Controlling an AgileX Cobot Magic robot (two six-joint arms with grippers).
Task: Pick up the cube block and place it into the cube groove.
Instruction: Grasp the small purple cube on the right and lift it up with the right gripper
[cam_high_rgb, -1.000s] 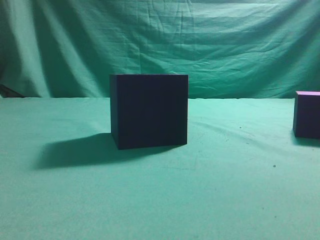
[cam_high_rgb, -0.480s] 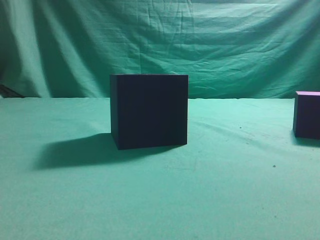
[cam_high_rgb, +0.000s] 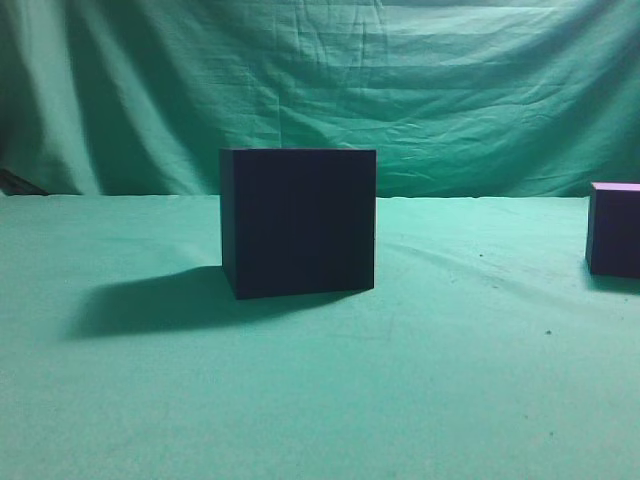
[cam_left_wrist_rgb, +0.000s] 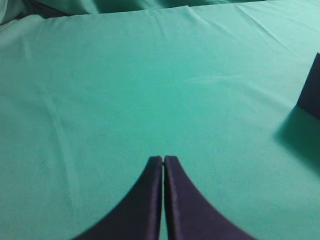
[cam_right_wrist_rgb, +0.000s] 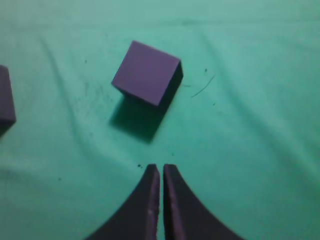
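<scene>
The cube groove (cam_high_rgb: 298, 222) is taller and wider than the cube block (cam_high_rgb: 614, 231), so the cube block will sink out of sight below the cube groove's rim when the robot lowers it.
The cube groove (cam_high_rgb: 298, 222) is a large near-black box standing in the middle of the green cloth. The cube block (cam_high_rgb: 614, 230), small and dark purple with a lighter top, sits at the far right edge of the exterior view. In the right wrist view the cube block (cam_right_wrist_rgb: 146, 72) lies ahead of my right gripper (cam_right_wrist_rgb: 161, 167), which is shut and empty, and well apart from it. The box edge (cam_right_wrist_rgb: 5, 100) shows at the left. My left gripper (cam_left_wrist_rgb: 163, 159) is shut and empty over bare cloth, with a corner of the box (cam_left_wrist_rgb: 312, 92) at the right edge. Neither gripper shows in the exterior view.
A green cloth (cam_high_rgb: 320, 400) covers the table and hangs as a backdrop (cam_high_rgb: 400, 90) behind it. The box casts a shadow (cam_high_rgb: 150, 300) to its left. Small dark specks (cam_right_wrist_rgb: 140, 165) lie on the cloth near the block.
</scene>
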